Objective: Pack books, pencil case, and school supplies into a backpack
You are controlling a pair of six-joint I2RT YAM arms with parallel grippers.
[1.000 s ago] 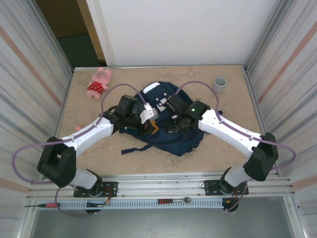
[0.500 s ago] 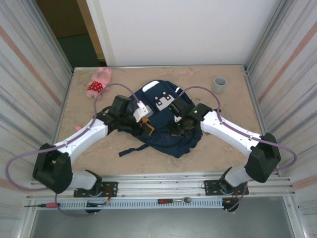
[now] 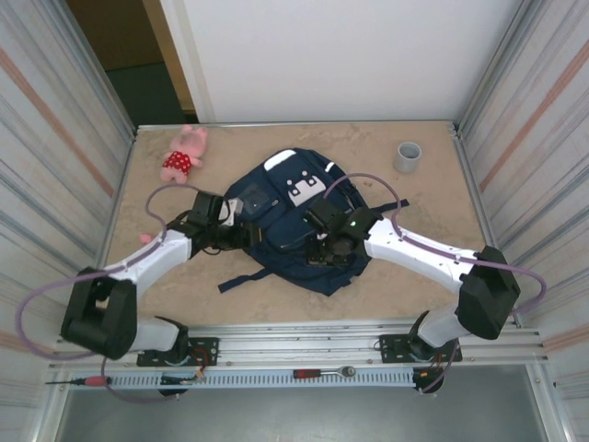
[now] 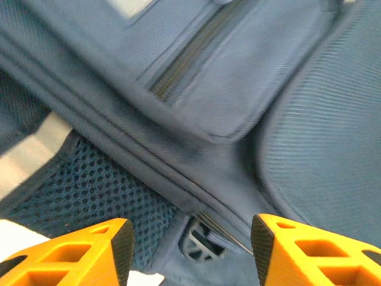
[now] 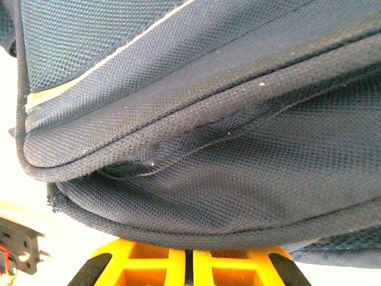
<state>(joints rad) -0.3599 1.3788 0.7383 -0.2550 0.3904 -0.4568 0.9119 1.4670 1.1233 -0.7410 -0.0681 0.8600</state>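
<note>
The navy backpack [image 3: 285, 212] lies askew across the table, so next my right gripper turns its seamed rim [image 5: 184, 238] toward my left gripper and straightens the backpack before packing.
The navy backpack [image 3: 276, 198] lies flat in the middle of the table, its white patches [image 3: 302, 191] facing up. My left gripper [image 3: 244, 235] sits at its left edge. In the left wrist view that gripper [image 4: 190, 229] stands open just above the fabric [image 4: 309, 131], with a black plastic strap buckle [image 4: 202, 243] lying between the fingertips, untouched. My right gripper [image 3: 320, 249] rests on the bag's near right part. Seen from the right wrist, this gripper [image 5: 190, 247] is shut, and the backpack's seamed rim [image 5: 208, 119] sits pinched at its tips. The books, pencil case and school supplies are out of view.
A pink plush toy [image 3: 184, 153] lies at the back left and a grey cup [image 3: 408, 156] stands at the back right. A loose backpack strap [image 3: 241, 279] trails toward the near edge. Ribbed metal walls [image 3: 55, 166] close in both sides.
My left gripper opened, let go of the backpack and drew back to the left. The bunched bag settled flat and spread out. The right gripper stayed shut and shifted slightly left.
</note>
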